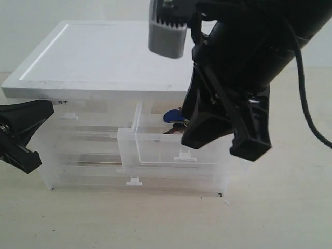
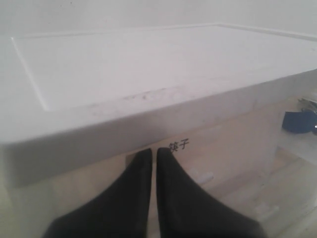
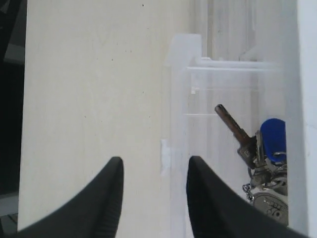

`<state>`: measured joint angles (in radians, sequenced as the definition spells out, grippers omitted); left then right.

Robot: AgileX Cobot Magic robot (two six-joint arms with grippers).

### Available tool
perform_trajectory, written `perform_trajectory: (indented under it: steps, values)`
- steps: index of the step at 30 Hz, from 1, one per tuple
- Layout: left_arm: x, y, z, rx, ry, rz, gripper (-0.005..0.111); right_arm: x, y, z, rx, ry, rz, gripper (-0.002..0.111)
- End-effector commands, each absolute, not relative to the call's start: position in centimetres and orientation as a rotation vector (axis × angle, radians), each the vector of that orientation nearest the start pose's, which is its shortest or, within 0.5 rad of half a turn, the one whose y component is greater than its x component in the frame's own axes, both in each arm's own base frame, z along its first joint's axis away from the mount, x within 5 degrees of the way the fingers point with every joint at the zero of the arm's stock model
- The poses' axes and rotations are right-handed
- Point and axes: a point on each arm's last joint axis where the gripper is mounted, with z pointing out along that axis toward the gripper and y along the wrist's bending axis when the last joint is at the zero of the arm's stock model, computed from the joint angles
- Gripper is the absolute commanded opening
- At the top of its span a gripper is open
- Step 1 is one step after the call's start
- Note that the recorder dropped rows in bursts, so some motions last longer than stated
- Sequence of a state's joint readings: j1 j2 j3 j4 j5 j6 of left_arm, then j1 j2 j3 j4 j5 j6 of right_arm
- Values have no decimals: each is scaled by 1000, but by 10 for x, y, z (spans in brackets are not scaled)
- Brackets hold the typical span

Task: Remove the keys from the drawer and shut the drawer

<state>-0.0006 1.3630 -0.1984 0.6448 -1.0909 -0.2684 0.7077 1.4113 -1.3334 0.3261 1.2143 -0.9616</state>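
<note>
The keys (image 1: 175, 126) rest partly under the cabinet's top edge, so next my right gripper pulls the drawer's front (image 1: 161, 148) farther out before it grabs them by the blue tag.
The half-width translucent drawer (image 1: 155, 148) stands pulled out from the right side of the white cabinet, its small white tab handle (image 1: 184, 156) at the front. The keys (image 1: 174, 120) lie at its back with the round blue tag showing; in the right wrist view the keys (image 3: 260, 163) rest inside the drawer (image 3: 223, 94). My right gripper (image 1: 225, 142) hangs open above the drawer's front, empty. My left gripper (image 1: 23, 132) is shut and empty at the cabinet's left end, (image 2: 154, 154) near the printed label.
The white drawer cabinet (image 1: 98, 67) has a flat top, full-width translucent drawers below, and a second half-width drawer with a dark-lettered label (image 2: 179, 146). It stands on a pale wooden table (image 1: 280, 207). The right arm's bulk covers the cabinet's right end.
</note>
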Motion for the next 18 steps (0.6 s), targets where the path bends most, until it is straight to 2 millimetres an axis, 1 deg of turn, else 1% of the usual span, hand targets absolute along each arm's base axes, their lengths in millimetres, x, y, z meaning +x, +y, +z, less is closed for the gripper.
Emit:
perform_trajectory:
  steps: [1,3,5,11,12,13,15,17,18]
  values:
    - [198,-48,195,461,1561,-411,5,195,190,329,-2091,1854,213,35]
    - [198,-48,195,462,1561,-413,5,195,188,322,-2105,1862,180,35]
    - [198,-48,195,462,1561,-413,5,195,188,319,-2101,1862,184,35]
    - [198,-48,195,462,1561,-413,5,196,189,314,-2088,1860,181,34]
    - [198,-48,195,462,1561,-413,5,196,189,314,-2086,1861,187,32]
    - [198,-48,195,462,1561,-413,5,195,190,314,-2088,1862,202,26]
    - [198,-48,195,462,1561,-413,5,193,191,314,-2115,1835,227,12]
    - [198,-48,195,462,1561,-413,5,192,192,315,-2152,1786,254,-1]
    - [198,-48,195,462,1561,-413,5,190,192,315,-2163,1776,270,0]
